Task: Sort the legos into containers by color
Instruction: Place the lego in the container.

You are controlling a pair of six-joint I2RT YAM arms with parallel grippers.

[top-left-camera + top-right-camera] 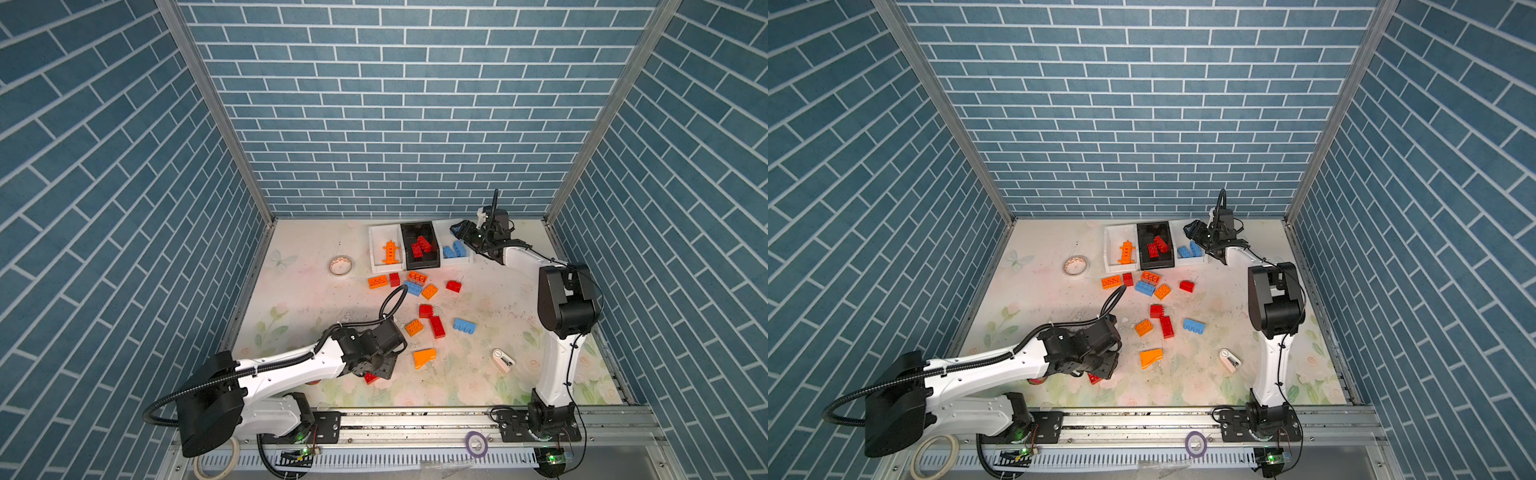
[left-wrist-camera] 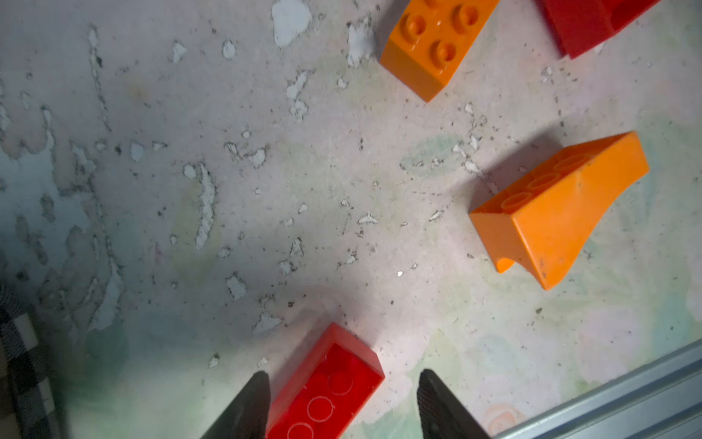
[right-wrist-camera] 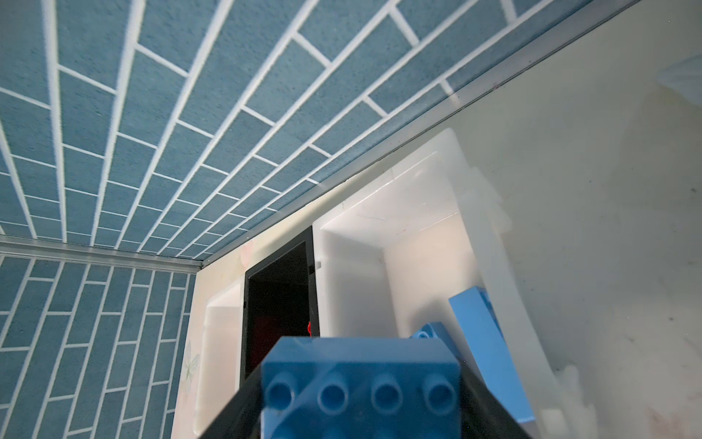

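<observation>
The red brick (image 1: pixel 371 378) lies clear of its neighbours, and open fingers straddle its long sides (image 2: pixel 301 369). My left gripper should keep going down until it closes on those sides.
My left gripper (image 2: pixel 343 372) is open and low over the table, astride a red brick (image 2: pixel 334 380) that lies studs-down; one finger touches it and the other stands clear. In both top views this red brick (image 1: pixel 371 378) peeks out beneath the gripper. My right gripper (image 3: pixel 361 399) is shut on a light blue brick (image 3: pixel 361 380) above the right white container (image 1: pixel 457 262), which holds blue bricks (image 1: pixel 454 250). The black container (image 1: pixel 407 245) holds red bricks, and the left white container (image 1: pixel 376 249) holds a spiky orange piece (image 1: pixel 390 252). Loose orange, red and blue legos lie mid-table.
A curved orange piece (image 2: pixel 562 213) and an orange brick (image 2: pixel 433 45) lie just beyond my left gripper. A tape roll (image 1: pixel 340 266) sits left of the containers, and a white clip gadget (image 1: pixel 503 359) at front right. A plaid pouch (image 2: pixel 19 372) lies beside the left arm. A metal rail (image 1: pixel 415 419) bounds the front.
</observation>
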